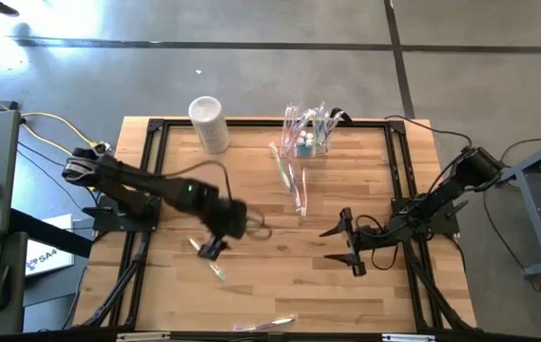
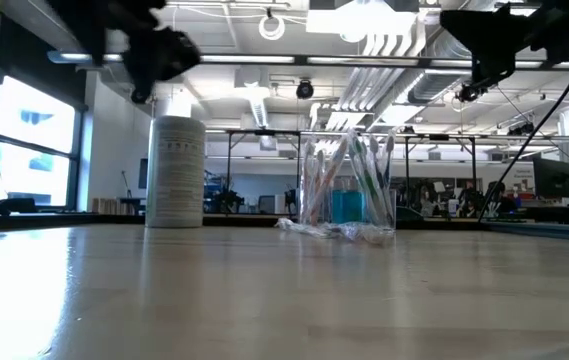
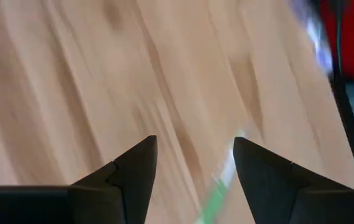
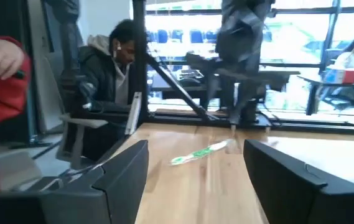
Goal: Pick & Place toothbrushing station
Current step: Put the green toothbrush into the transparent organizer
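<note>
The green and white toothbrush (image 1: 217, 271) is under my left gripper's open fingers, away from other brushes. I should go on down until the fingers close around its green part (image 3: 214, 200).
The clear box-shaped holder (image 1: 306, 142) stands on its base at the table's far middle, with several toothbrushes upright in it; it also shows in the low view (image 2: 349, 195). A green and white toothbrush (image 1: 217, 270) lies flat on the table at the near left. My left gripper (image 1: 211, 249) is open well above it, and the brush (image 3: 217, 190) shows between its fingertips, untouched. My right gripper (image 1: 346, 245) is open and empty at the near right, pointing toward the left arm; its wrist view shows the same brush (image 4: 198, 152) lying farther off.
A whitish cylindrical container (image 1: 208, 123) stands at the far left of the table. Loose toothbrushes (image 1: 291, 180) lie in front of the holder. A wrapped toothbrush (image 1: 265, 326) lies at the near edge. People (image 4: 111, 62) sit beyond the table's left side.
</note>
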Tool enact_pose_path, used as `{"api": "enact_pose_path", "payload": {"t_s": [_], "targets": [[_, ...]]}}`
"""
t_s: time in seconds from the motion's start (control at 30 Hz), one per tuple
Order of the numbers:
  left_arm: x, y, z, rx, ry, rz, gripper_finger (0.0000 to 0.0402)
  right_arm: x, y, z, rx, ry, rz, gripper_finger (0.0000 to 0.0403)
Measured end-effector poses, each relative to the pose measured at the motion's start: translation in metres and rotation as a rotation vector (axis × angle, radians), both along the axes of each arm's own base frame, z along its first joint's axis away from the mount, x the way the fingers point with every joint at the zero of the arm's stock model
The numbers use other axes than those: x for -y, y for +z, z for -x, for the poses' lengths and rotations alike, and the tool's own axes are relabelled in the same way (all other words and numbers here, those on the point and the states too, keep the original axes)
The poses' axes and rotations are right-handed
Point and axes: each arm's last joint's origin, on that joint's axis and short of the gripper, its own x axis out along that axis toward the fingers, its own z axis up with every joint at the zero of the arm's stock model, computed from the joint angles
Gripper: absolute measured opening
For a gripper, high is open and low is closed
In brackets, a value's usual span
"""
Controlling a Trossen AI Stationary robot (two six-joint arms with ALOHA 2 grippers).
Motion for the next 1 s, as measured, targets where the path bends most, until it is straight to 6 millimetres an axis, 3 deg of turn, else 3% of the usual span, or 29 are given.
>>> {"api": "enact_pose_path", "payload": {"t_s": [0.23,0.57,0.73,1.0], "targets": [[0.049,-0.019,0.026,-0.201,0.031,-0.145,0.0207,0.008,0.000,-0.005,0.000,-0.042,0.003,0.0255],[0.099,-0.060,0.034,-0.287,0.136,-0.294,0.0207,0.024,0.003,-0.013,0.032,-0.068,0.018,0.0255],[0.109,-0.090,0.031,-0.380,0.134,-0.364,0.0207,0.033,0.004,-0.018,0.048,-0.069,0.022,0.0255],[0.107,-0.126,0.029,-0.527,0.069,-0.537,0.0206,0.047,0.005,-0.023,0.063,-0.024,0.036,0.0255]]}}
